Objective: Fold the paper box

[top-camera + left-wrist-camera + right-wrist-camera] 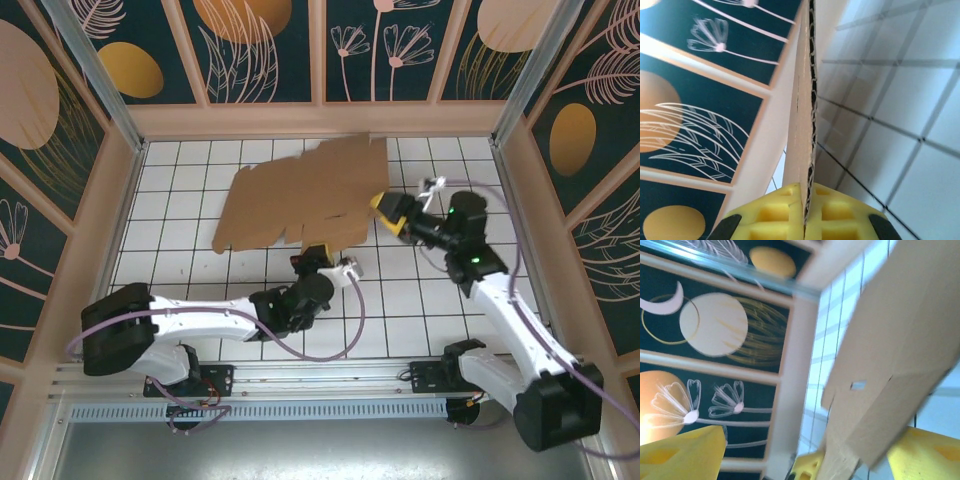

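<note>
My left gripper should, as it holds the paper box [300, 195] tilted up above the tiles, swing the held edge [340, 244] round to the left and then lower the paper box onto the tiles.
The paper box [300, 195] is a brown cardboard sheet with flaps, spread over the far middle of the tiled floor and lifted off it on its near right side. My left gripper [318, 256] holds its near edge. In the left wrist view the yellow pads [835, 217] are shut on the sheet's corrugated edge [802, 125]. My right gripper [388, 212] is at the sheet's right edge. In the right wrist view it [805, 460] stands open, its yellow fingers [685, 455] wide apart, with the paper box [890, 355] slanting between them close to the right finger.
The white tiled floor [180, 200] is walled by wooden-framed patterned panels [265, 50] on the left, back and right. Cables loop off both arms near the front rail [300, 380].
</note>
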### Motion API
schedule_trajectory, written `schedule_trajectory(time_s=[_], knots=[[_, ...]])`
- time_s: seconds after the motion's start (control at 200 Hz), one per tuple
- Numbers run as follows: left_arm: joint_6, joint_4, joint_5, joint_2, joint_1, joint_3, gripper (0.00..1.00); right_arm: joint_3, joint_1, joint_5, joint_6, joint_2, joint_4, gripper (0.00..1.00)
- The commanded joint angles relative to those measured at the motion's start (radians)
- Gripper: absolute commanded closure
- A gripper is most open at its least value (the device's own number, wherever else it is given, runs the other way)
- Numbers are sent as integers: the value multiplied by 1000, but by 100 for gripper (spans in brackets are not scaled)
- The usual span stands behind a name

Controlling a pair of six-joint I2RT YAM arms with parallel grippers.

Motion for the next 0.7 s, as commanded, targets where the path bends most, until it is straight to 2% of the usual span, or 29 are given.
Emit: schedule_trajectory(time_s=[0.0, 0.135, 0.22, 0.285, 0.37, 0.485, 0.621, 0.696], knots=[[-141, -141, 35, -77, 3, 160, 100, 211, -27, 261, -214, -70, -329, 17], [-300, -270, 105, -138, 3, 342, 100, 405, -28, 455, -292, -83, -444, 18], [-431, -288, 164, -203, 10, 400, 100, 488, -28, 532, -327, -81, -472, 19], [-582, -293, 229, -262, 43, 409, 100, 529, -27, 554, -347, -72, -470, 20], [-817, -299, 355, -336, 138, 375, 100, 562, -27, 546, -366, -42, -471, 20], [-1066, -270, 454, -402, 259, 272, 100, 541, -24, 502, -367, 4, -454, 20], [-1327, -255, 563, -421, 398, 127, 100, 461, 6, 455, -370, 48, -414, 20], [-1510, -238, 680, -403, 505, 35, 100, 423, 55, 475, -388, 82, -407, 20]])
